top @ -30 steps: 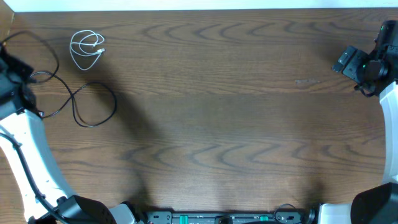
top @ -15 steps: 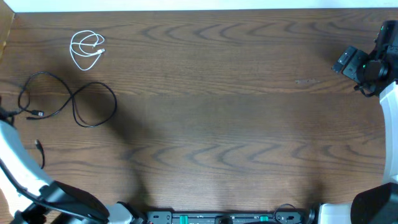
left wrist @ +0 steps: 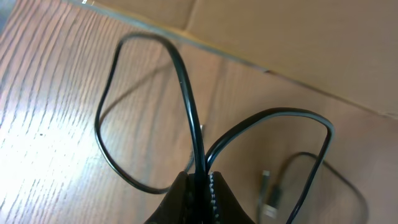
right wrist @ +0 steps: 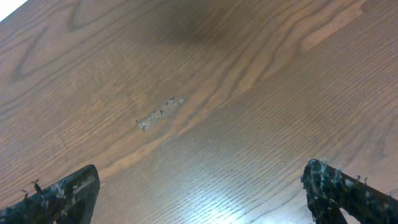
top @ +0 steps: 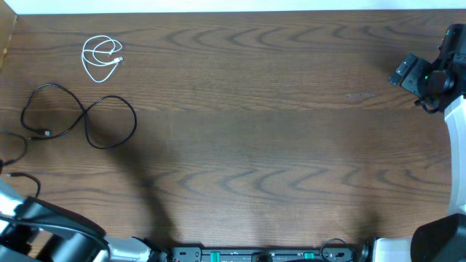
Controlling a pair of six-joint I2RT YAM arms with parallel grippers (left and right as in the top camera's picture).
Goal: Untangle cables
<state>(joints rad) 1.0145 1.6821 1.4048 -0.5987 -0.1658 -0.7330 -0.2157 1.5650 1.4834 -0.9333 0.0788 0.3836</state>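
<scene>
The held black cable (left wrist: 187,93) is clear of the figure-eight cable. My left gripper should go on beside the cardboard before it lets go of the black cable onto the open wood (left wrist: 144,115).
A white cable (top: 101,58) lies coiled at the far left of the table. A black cable (top: 80,116) lies in a figure-eight in front of it, with a plug end near its left loop. My left gripper (left wrist: 200,182) is shut on another black cable (left wrist: 186,99), which rises in two loops from the jaws. A plug end (left wrist: 268,198) lies beside them. A bit of this cable shows at the table's left edge in the overhead view (top: 20,140). My right gripper (right wrist: 199,199) is open and empty above bare wood at the far right (top: 426,76).
Brown cardboard (left wrist: 292,37) stands beside the table's left edge, close to the held cable. A small pale scuff (right wrist: 160,113) marks the wood under the right gripper. My left arm (top: 44,225) fills the front left corner.
My left arm has swung from the far left down to the front left corner, pulling one black cable with it. The figure-eight cable is now uncovered. The right arm has not moved.
</scene>
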